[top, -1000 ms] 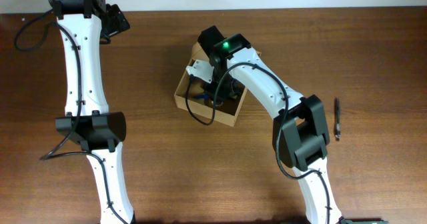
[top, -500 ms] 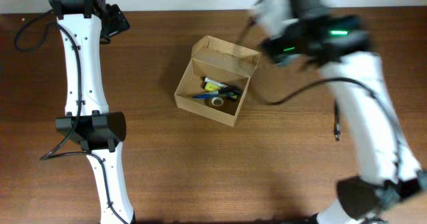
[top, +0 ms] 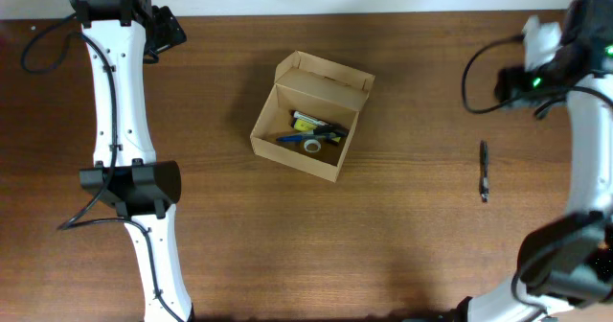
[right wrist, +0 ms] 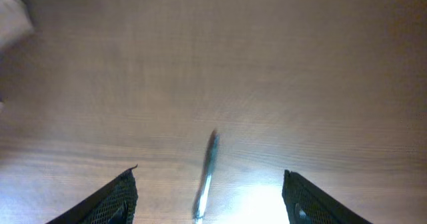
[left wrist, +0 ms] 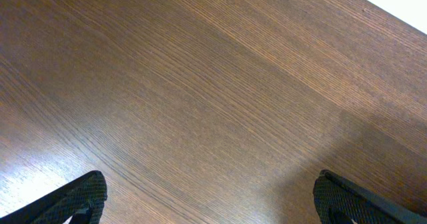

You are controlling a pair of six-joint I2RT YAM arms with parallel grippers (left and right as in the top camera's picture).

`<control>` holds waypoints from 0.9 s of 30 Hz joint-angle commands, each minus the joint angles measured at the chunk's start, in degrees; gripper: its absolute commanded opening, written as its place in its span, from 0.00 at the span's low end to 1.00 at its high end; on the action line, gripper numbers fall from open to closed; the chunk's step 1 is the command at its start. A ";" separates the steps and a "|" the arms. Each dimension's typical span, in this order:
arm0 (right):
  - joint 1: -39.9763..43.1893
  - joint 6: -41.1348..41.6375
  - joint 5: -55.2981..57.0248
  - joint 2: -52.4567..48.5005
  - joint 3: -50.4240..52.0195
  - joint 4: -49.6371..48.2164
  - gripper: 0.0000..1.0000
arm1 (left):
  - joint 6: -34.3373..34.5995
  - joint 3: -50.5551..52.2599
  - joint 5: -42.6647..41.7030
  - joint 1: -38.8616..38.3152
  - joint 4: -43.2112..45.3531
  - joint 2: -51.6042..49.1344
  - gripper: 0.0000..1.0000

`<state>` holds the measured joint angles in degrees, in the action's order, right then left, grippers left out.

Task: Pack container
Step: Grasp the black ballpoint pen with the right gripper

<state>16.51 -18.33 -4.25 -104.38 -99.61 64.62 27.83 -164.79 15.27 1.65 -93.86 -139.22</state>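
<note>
My right gripper's open fingers have the dark pen (right wrist: 209, 165) alone and lengthwise below their gap, so I keep lowering until they straddle the pen's body (top: 484, 172), then close.
The container (top: 269, 135), a tan cardboard box, stands mid-table with its flap lid (top: 326, 76) tilted back. Inside lie a blue pen (top: 290, 138), a small tape roll (top: 312, 146) and a yellow item (top: 304, 123). A dark pen (top: 485, 171) lies alone on the wood at the right. It also shows blurred in the right wrist view as the pen (right wrist: 205, 177), on the table below the open right gripper (right wrist: 210, 176) and touching neither finger. My left gripper (left wrist: 210, 187) is open over bare wood at the back left corner, far from the container.
The right arm (top: 584, 159) runs along the right edge of the overhead view and the left arm (top: 120, 121) down the left side. The table's back edge (top: 287, 13) meets a white surface.
My right arm has swung out of the container to the far right, over the loose pen, and its jaws have opened wider. The left arm has not moved.
</note>
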 commanded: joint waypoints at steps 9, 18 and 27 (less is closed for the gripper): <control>0.11 1.29 -1.16 -4.83 21.59 -11.10 0.69 | -0.55 -0.37 0.61 0.33 -0.07 -0.50 1.00; 0.13 1.29 5.14 -6.60 22.49 -14.10 0.69 | -0.55 -0.37 0.61 0.33 -0.07 -0.50 1.00; 0.92 1.42 4.90 -10.71 22.86 -13.51 0.69 | -0.55 -0.37 0.61 0.33 -0.07 -0.50 1.00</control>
<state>16.86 -17.74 -0.40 -112.88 -77.65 50.78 27.81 -164.79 15.27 1.65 -93.86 -139.22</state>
